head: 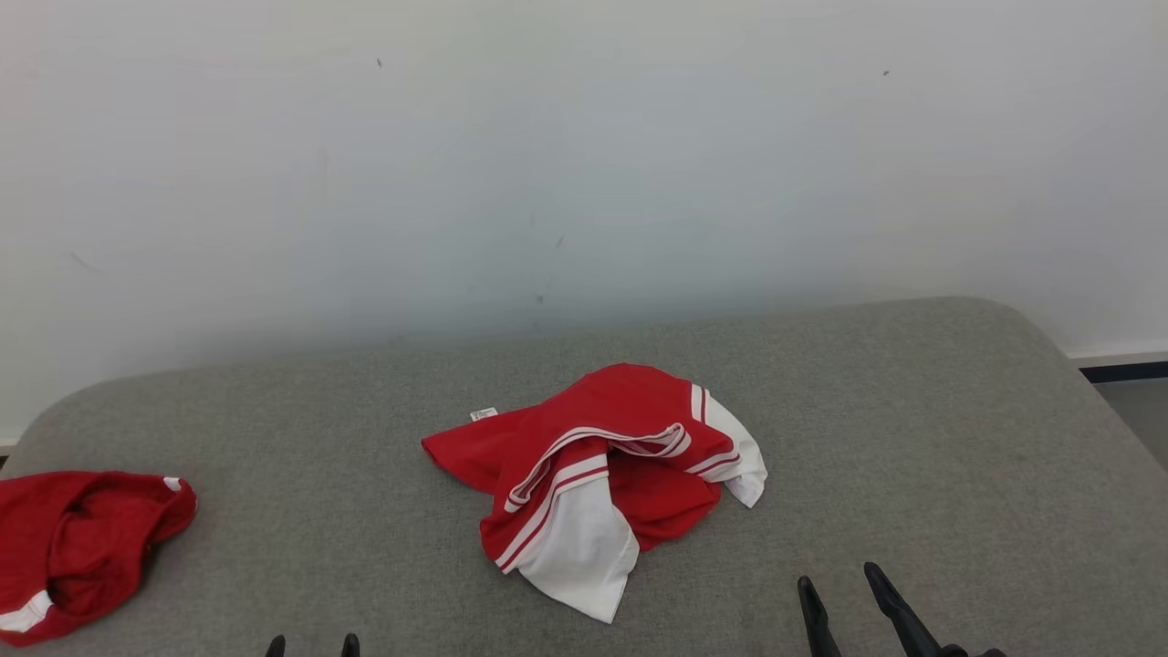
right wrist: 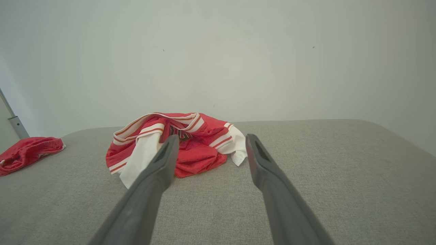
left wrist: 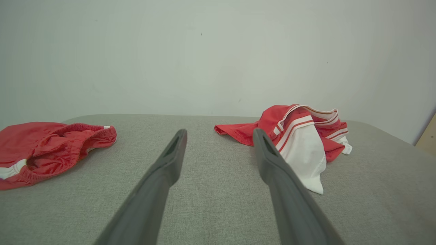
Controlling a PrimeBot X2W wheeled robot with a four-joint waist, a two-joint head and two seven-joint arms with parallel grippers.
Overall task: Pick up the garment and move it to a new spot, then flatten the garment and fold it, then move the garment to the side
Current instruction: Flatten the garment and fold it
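The garment will fall open and hang long with its sleeves dangling when I lift it, because white sleeves spill limply out of the loose red folds.
A crumpled red and white garment with striped trim lies bunched in the middle of the grey padded surface. It shows too in the left wrist view as the garment and in the right wrist view as the garment. My left gripper stands open at the bottom edge, short of the garment and to its left. My right gripper stands open at the lower right, apart from the cloth. Both wrist views show empty jaws: left gripper, right gripper.
A second red garment with an elastic waistband lies bunched at the surface's left edge, seen also as red shorts. A pale wall rises behind the surface. A strip of floor shows at the far right.
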